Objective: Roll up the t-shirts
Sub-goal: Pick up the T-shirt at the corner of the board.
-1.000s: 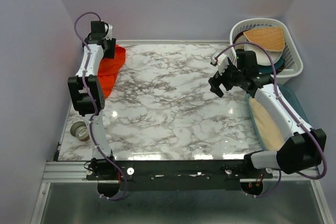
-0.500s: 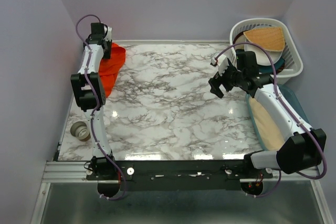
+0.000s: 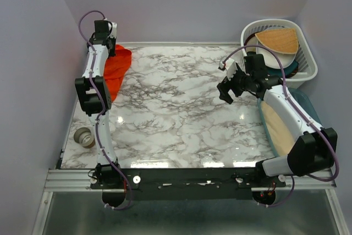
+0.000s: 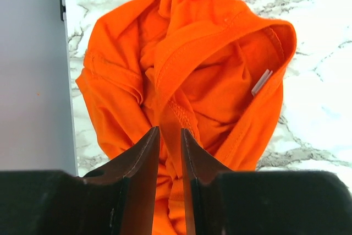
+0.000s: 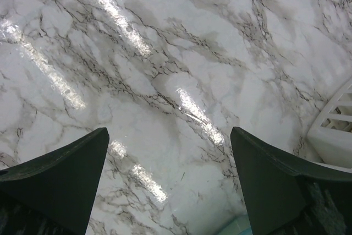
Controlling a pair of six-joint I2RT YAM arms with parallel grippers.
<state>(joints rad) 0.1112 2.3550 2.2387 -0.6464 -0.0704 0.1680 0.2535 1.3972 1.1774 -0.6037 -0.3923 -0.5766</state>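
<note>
The t-shirt lies bunched (image 3: 117,71) in the back corner, a long way from my right gripper, so my left gripper should first pull the t-shirt to the open middle (image 3: 179,118).
The orange-red t-shirt (image 3: 117,69) lies bunched at the table's back left corner, against the left wall. In the left wrist view the t-shirt (image 4: 209,70) shows its collar and a white label. My left gripper (image 3: 108,48) hangs over its back end. In the left wrist view this gripper (image 4: 169,131) is closing on a raised fold of the orange fabric. My right gripper (image 3: 226,89) hovers over the bare marble table (image 3: 176,108) at the right of middle. It is open and empty in the right wrist view (image 5: 169,131).
A white basket (image 3: 308,53) at the back right holds a folded tan garment (image 3: 278,39). A teal bin (image 3: 308,105) with beige cloth (image 3: 278,127) runs along the right edge. A small grey round object (image 3: 84,136) sits at the near left.
My left gripper has moved a little toward the back wall with nothing held in it yet. My right gripper has moved slightly down.
</note>
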